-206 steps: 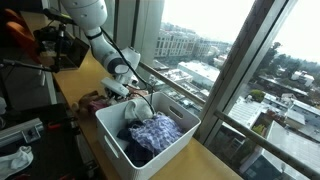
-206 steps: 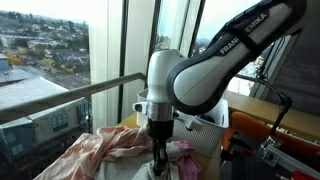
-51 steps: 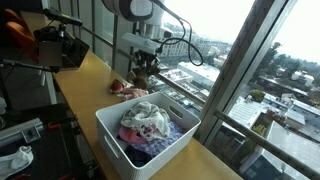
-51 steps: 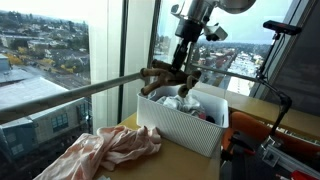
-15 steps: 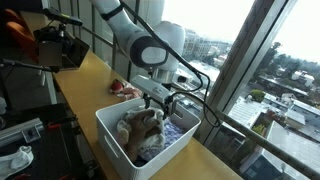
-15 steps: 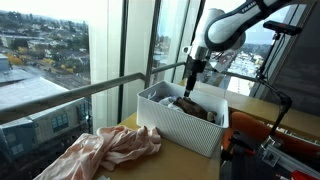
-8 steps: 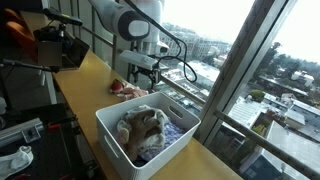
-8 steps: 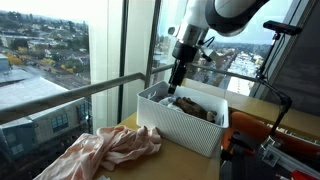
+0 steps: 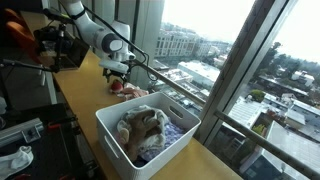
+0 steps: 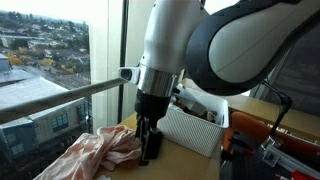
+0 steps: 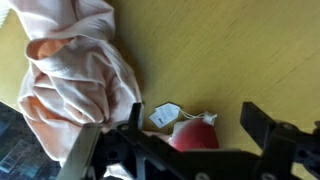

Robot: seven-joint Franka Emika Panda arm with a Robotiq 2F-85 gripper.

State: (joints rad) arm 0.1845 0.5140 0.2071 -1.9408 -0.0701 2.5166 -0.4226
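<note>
Next, my gripper moves over the crumpled pink folds, grabs them and lifts, because its open fingers are above the small red object with the tag while the pink garment lies next to it.
My gripper hangs open above the wooden counter, its two dark fingers spread wide with nothing between them. Just below it lies a small round red object with a white tag. A crumpled pale pink garment lies beside that red object, also visible in both exterior views. In an exterior view the gripper reaches down to the edge of that pink garment. The white basket behind holds a heap of clothes, with a beige-brown piece on top.
The wooden counter runs along tall windows with a metal rail. The basket stands close behind the arm. Dark equipment and cables sit at the counter's far end.
The arm has come down from over the basket toward the counter near the pink garment. The jaws have opened wide and are empty. The clothes in the basket now have a beige-brown piece on top.
</note>
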